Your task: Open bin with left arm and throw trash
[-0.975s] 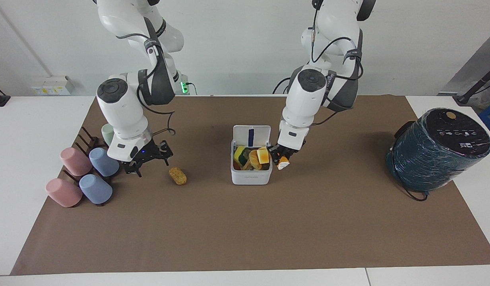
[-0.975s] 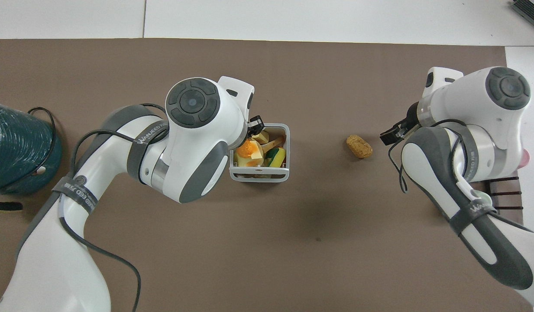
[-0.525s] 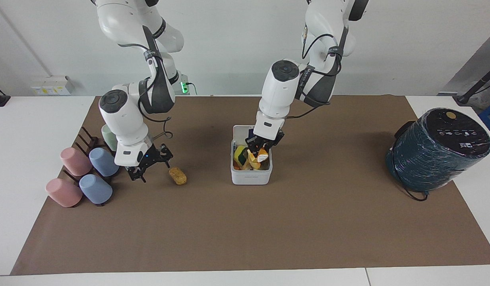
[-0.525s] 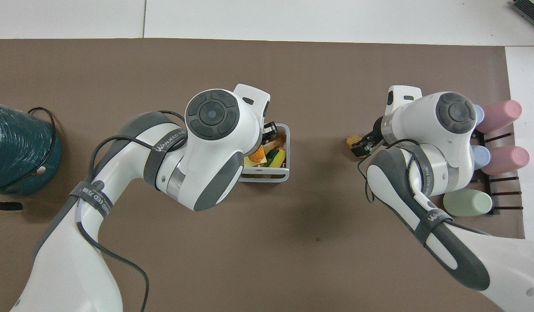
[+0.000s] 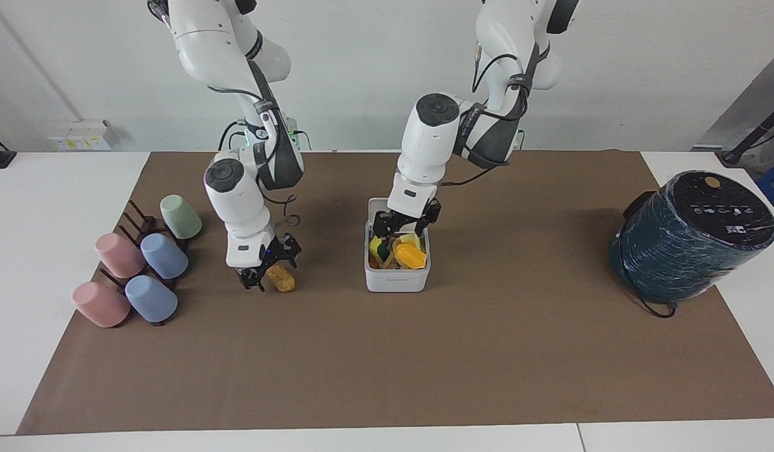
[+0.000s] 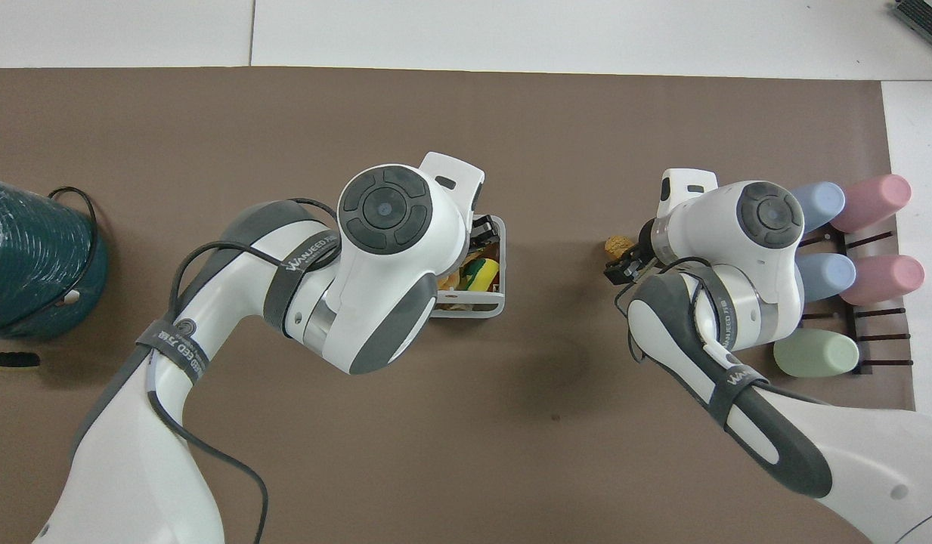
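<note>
The white bin is already full of toy-food bits [image 6: 480,273], so the tan-brown crusty oblong [image 6: 617,245] will come to rest on top and stay in sight when I lower it in.
The white bin [image 5: 396,280] stands mid-table, its lid [image 5: 375,204] raised at the edge nearer the robots. Several toy-food bits fill it, with an orange piece [image 5: 412,256] on top. My left gripper [image 5: 404,223] hangs open just over the bin's mouth and holds nothing. In the overhead view the left arm covers most of the bin [image 6: 469,308]. A tan-brown crusty oblong of toy food [image 5: 282,279] lies on the mat toward the right arm's end. My right gripper [image 5: 270,267] is low over it, open, with its fingers around the oblong's end nearer the robots; the oblong [image 6: 618,244] shows beside that gripper [image 6: 624,263].
A big dark-teal cylinder [image 5: 691,238] with a cable sits at the left arm's end of the table. Pastel cups [image 5: 142,270] lie on a dark rack [image 5: 135,220] at the right arm's end, close to the right arm. A brown mat [image 5: 387,364] covers the table.
My left gripper carried the orange piece from beside the bin to over it and opened; the piece now lies in the bin. My right gripper moved from the cups to the oblong.
</note>
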Tool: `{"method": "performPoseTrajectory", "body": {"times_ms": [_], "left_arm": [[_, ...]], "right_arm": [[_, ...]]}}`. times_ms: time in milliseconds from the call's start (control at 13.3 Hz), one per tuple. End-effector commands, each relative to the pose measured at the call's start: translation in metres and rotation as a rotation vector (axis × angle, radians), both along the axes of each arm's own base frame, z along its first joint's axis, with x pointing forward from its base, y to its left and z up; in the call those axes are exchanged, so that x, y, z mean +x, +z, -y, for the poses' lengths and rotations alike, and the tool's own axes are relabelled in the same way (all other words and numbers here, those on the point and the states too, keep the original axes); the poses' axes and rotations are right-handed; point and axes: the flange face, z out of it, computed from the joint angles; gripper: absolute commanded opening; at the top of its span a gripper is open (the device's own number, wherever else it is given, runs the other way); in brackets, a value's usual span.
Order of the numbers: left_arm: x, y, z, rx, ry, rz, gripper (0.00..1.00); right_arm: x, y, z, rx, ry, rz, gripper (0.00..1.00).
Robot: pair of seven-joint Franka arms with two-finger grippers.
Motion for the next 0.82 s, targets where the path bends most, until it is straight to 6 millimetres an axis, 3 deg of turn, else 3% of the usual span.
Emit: {"method": "performPoseTrajectory", "body": {"times_ms": [0,75,225,375,600,750], "left_arm": [[0.000,0.000,0.001,-0.013,0.012,0.010,0.89],[0.001,0.003,0.002,-0.015,0.013,0.010,0.89],[0.007,0.013,-0.002,-0.015,0.021,0.012,0.89],[0.017,0.031,-0.016,0.011,0.031,-0.008,0.89],[0.044,0.080,-0.054,0.013,0.082,-0.009,0.88],[0.057,0.095,-0.087,0.043,0.036,-0.028,0.88]], "right_arm": [[-0.002,-0.001,0.000,0.014,-0.013,-0.006,0.10],[-0.002,0.000,-0.002,0.017,-0.042,-0.008,0.00],[0.000,0.008,-0.016,0.020,-0.082,-0.019,0.00],[0.006,0.029,-0.016,0.018,-0.126,-0.039,0.00],[0.021,0.080,-0.021,0.059,-0.293,-0.042,0.00],[0.033,0.115,-0.028,0.139,-0.394,-0.053,0.00]]}}
